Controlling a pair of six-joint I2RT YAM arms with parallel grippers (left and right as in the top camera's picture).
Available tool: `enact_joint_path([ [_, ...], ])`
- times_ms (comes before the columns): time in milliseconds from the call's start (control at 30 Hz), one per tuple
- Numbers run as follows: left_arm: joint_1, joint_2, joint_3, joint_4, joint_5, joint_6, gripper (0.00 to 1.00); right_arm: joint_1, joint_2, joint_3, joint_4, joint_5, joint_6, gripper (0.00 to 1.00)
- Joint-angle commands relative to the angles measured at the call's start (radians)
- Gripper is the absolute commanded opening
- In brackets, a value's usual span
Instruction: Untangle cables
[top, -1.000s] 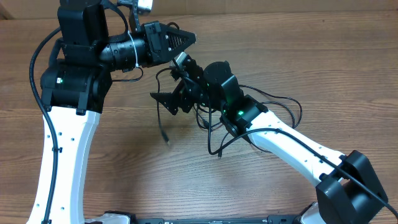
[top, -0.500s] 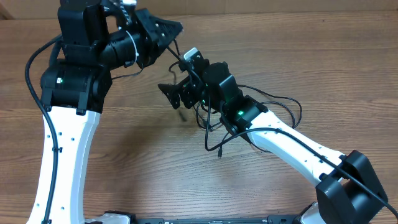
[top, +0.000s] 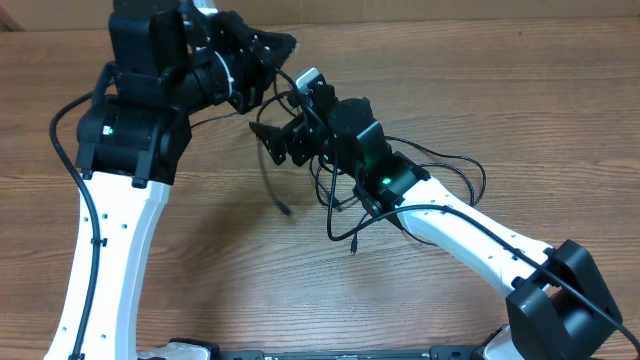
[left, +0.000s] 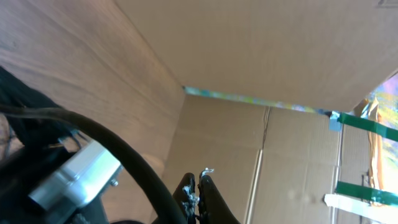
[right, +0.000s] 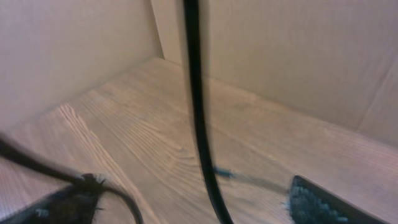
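Observation:
The cable's plug end (top: 283, 208) still dangles beside the tangle below my left gripper, so my right gripper should take the cable's raised part (right: 200, 124) and carry it clear.
Two thin black cables lie tangled under my right arm. One cable (top: 278, 190) hangs in the air, its plug end (top: 290, 210) just above the table. The other cable (top: 342, 222) ends in a plug (top: 352, 248) on the wood, with loops (top: 470, 170) off to the right. My left gripper (top: 288, 45) is raised at the back. In the left wrist view (left: 200, 182) its fingers are pressed together, seemingly on a cable. My right gripper (top: 280, 125) is wide open in the right wrist view (right: 186, 208), and a taut cable (right: 198, 124) runs up between its fingers.
The wooden table (top: 200, 260) stretches out in front. A cardboard wall (left: 292, 56) stands along the back edge, close to my left gripper. A thick black arm wire (left: 124, 155) crosses the left wrist view. The two arms are close together at the table's upper middle.
My left gripper has swung slightly back and to the left, drawing a cable taut. The right gripper has shifted a little at the same height. The hanging plug end swings.

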Motion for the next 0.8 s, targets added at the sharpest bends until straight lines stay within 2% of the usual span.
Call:
enact_joint_path([
  [0,-0.012,-0.012,0.021,0.001,0.041,-0.043,0.04,0.002,0.022,0.003,0.011,0.024,-0.028,0.82],
  [100,-0.012,-0.013,0.021,0.002,0.097,-0.078,0.04,0.0,0.023,0.003,0.019,0.035,-0.035,0.72],
  [300,-0.012,-0.013,0.021,0.002,0.097,-0.086,0.04,-0.002,0.023,0.003,0.037,0.023,-0.034,0.66],
  [333,-0.012,-0.013,0.021,0.002,0.097,-0.086,0.04,-0.002,0.023,0.003,0.037,0.023,-0.034,0.67],
  [467,-0.012,-0.013,0.021,0.002,0.097,-0.086,0.04,-0.002,0.023,0.003,0.045,0.024,-0.034,0.92],
  [600,-0.012,-0.013,0.021,0.001,0.098,-0.099,0.04,-0.002,0.023,0.003,0.06,0.075,-0.034,0.94],
  [700,-0.012,-0.013,0.021,0.001,0.105,-0.115,0.04,-0.002,0.023,0.003,0.079,0.122,-0.034,0.78],
  [767,-0.012,-0.013,0.021,0.001,0.115,-0.124,0.04,-0.002,0.023,0.003,0.095,0.125,-0.034,0.56],
])
